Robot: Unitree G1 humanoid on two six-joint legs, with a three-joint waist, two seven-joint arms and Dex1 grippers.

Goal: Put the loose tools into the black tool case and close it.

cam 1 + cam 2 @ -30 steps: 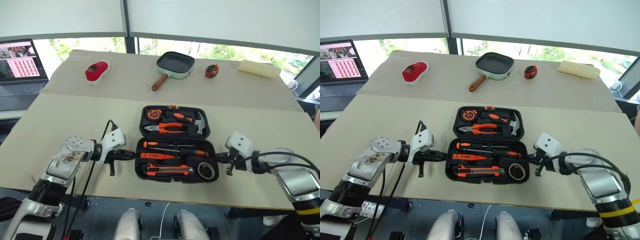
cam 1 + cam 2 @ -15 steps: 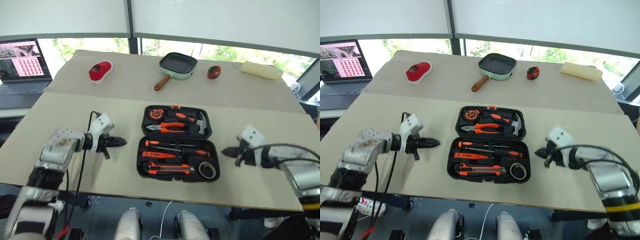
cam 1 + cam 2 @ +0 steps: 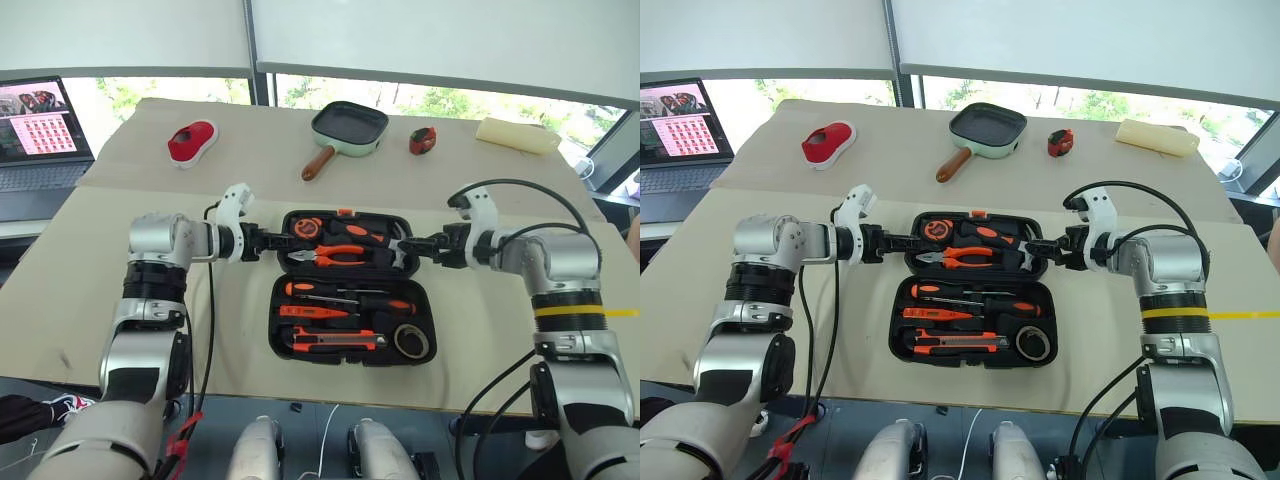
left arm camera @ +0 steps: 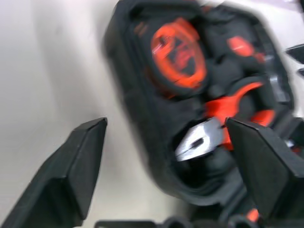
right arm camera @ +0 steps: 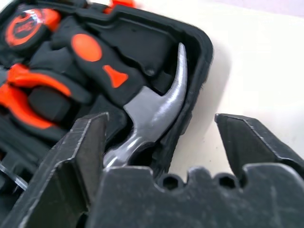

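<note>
The tape measure [image 3: 307,228] and pliers should stay in place when I swing the far half up, because both sit sunk in their shaped hollows [image 3: 330,259].
The black tool case [image 3: 432,310] lies open at the middle of the table. Its near half holds two orange-and-black screwdrivers [image 3: 352,292], the slim orange tester [image 3: 315,311], the utility knife [image 3: 335,341] and the dark tape roll [image 3: 411,341]. My left gripper [image 3: 268,240] is at the left edge of the far half, open; in the left wrist view its fingers [image 4: 80,161] stand wide apart in front of that edge. My right gripper [image 3: 410,243] is at the right edge of the far half, open, with the hammer [image 5: 152,118] just past its fingertips.
The far half of the case holds a tape measure [image 3: 308,228], orange-handled pliers [image 3: 335,254] and the hammer. At the back of the table lie a green-rimmed frying pan [image 3: 350,128], a red-and-white object [image 3: 192,142], a small red-black item [image 3: 423,140] and a cream roll [image 3: 517,135]. A laptop [image 3: 40,130] stands far left.
Both arms have risen from beside the near half and moved forward and inward to the side edges of the far half. Both grippers went from shut to open.
</note>
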